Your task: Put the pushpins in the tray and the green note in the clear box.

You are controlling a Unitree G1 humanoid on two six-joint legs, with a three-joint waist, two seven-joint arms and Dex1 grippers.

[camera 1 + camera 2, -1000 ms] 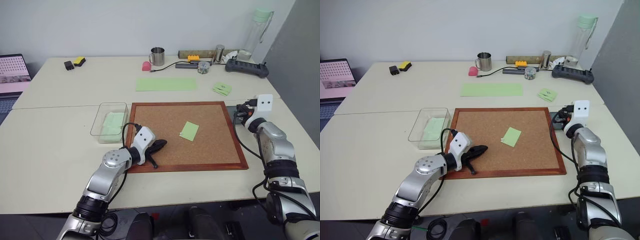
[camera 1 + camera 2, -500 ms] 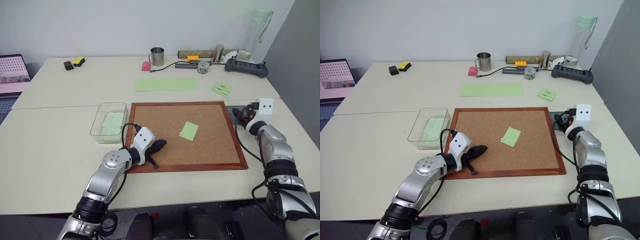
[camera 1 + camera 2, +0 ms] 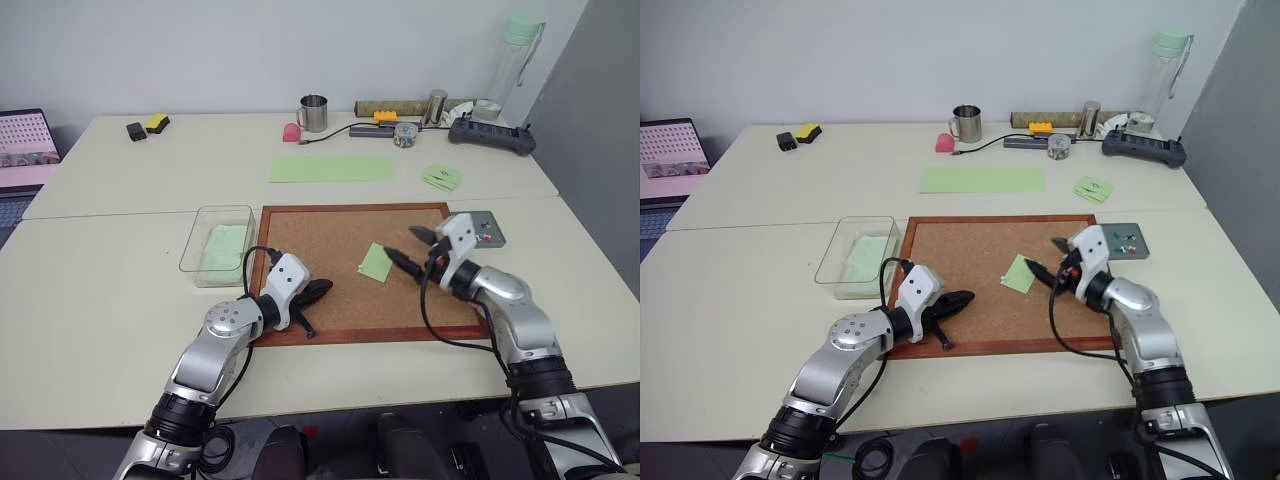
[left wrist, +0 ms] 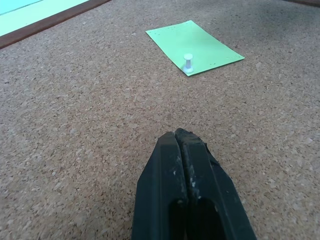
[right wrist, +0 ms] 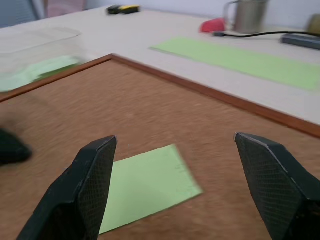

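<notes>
The white pushpin's head point(image 3: 1003, 280) sticks up clear above the green note's corner point(image 3: 1006, 285), so my right gripper keeps moving in with open fingers until they are around it, then closes.
The green note point(image 3: 377, 262) lies on the corkboard point(image 3: 330, 300), held at its near-left corner by a white pushpin point(image 4: 188, 63). My right gripper point(image 3: 400, 241) hovers open just to the right of the note, its fingers point(image 5: 90, 185) spread wide with the note point(image 5: 145, 185) between and beyond them. The dark-grey tray point(image 3: 1140, 250) sits off the board's right edge with tiny coloured pushpins point(image 3: 1124, 237) in it. My left gripper point(image 3: 318, 292) rests shut and empty on the board's near-left part. The clear box point(image 3: 217, 243) stands left of the board and holds light-green paper.
A long pale-green strip point(image 3: 331, 168) and a small green pad point(image 3: 442, 178) lie behind the board. A metal mug point(image 3: 315, 112), a black handheld controller point(image 3: 492, 136) and a tall bottle point(image 3: 515, 62) line the back. A laptop point(image 3: 25, 145) sits at the far left.
My right gripper swung left from over the tray to beside the note and opened wide, uncovering the tray. The left arm stayed still.
</notes>
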